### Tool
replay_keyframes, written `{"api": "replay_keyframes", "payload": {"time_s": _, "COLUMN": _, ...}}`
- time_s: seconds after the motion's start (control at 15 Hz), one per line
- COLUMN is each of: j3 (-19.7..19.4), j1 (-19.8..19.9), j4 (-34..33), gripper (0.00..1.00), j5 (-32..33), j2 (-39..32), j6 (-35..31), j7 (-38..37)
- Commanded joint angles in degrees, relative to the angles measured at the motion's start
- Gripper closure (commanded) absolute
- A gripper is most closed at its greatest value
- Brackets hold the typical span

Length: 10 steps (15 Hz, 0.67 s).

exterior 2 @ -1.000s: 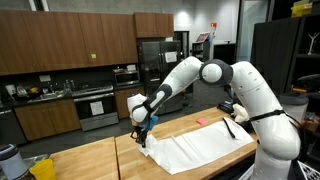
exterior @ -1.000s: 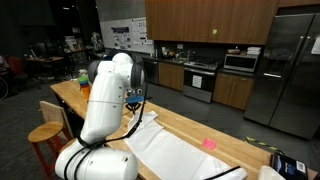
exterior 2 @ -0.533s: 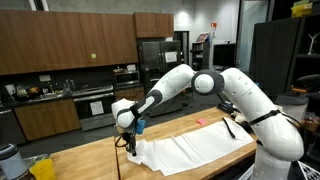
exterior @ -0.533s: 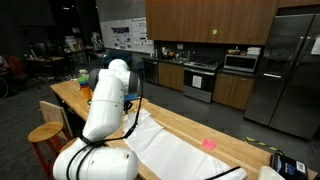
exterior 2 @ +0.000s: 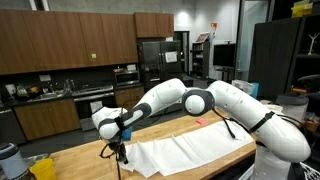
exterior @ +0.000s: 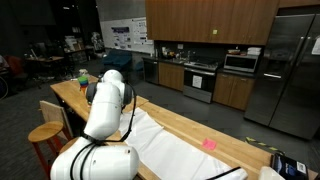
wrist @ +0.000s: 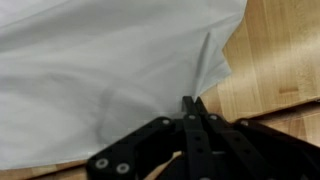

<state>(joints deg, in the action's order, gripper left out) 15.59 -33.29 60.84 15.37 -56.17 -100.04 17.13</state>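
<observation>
My gripper should keep pulling the white cloth's edge [wrist: 204, 72] that it pinches toward the table's far end until the cloth is flat, because clear wood [exterior 2: 83, 162] lies beyond.
A white cloth [wrist: 100, 60] lies spread on the wooden table [wrist: 275, 50]. In the wrist view my gripper [wrist: 192, 103] is shut, its fingertips pinched on a raised fold at the cloth's edge. In an exterior view the gripper [exterior 2: 120, 150] is low over the table at the cloth's [exterior 2: 190, 150] far corner, with the arm stretched out long. In an exterior view the arm's body hides the gripper, and only the cloth [exterior: 170, 150] shows behind it.
A small pink thing [exterior: 209, 144] lies on the table beyond the cloth, also in an exterior view [exterior 2: 198, 122]. A green and an orange thing [exterior: 84, 82] stand at the table's far end. A stool [exterior: 45, 133] stands beside the table. Kitchen cabinets line the back wall.
The arm has reached further along the table towards its end, with the gripper shut on the cloth's corner. The cloth's corner has been pulled along and stretched out.
</observation>
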Motion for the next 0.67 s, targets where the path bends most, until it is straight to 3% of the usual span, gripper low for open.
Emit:
{"api": "replay_keyframes", "payload": {"time_s": 0.0, "j3": -0.3, "j1": -3.0, "j4": -14.2, "gripper": 1.0, "j5": -0.1, "j2": -7.5, "j6": 5.2, "j7": 2.2}}
{"api": "replay_keyframes", "payload": {"time_s": 0.33, "j3": 0.3, "j1": -5.0, "j4": -28.4, "gripper": 1.0, "j5": -0.7, "j2": -13.8, "j6": 2.5, "j7": 2.2}}
{"api": "replay_keyframes", "payload": {"time_s": 0.47, "j3": -1.4, "j1": -5.5, "j4": -29.9, "gripper": 1.0, "j5": -3.6, "j2": -13.2, "j6": -0.3, "j7": 2.8}}
{"api": "replay_keyframes", "payload": {"time_s": 0.53, "j3": -1.3, "j1": -5.5, "j4": -31.4, "gripper": 0.75, "j5": -4.8, "j2": -13.4, "j6": 0.7, "j7": 3.7}}
{"api": "replay_keyframes", "payload": {"time_s": 0.6, "j3": -0.3, "j1": -4.7, "j4": -26.2, "gripper": 0.98, "j5": -2.4, "j2": -11.7, "j6": 0.1, "j7": 1.8}}
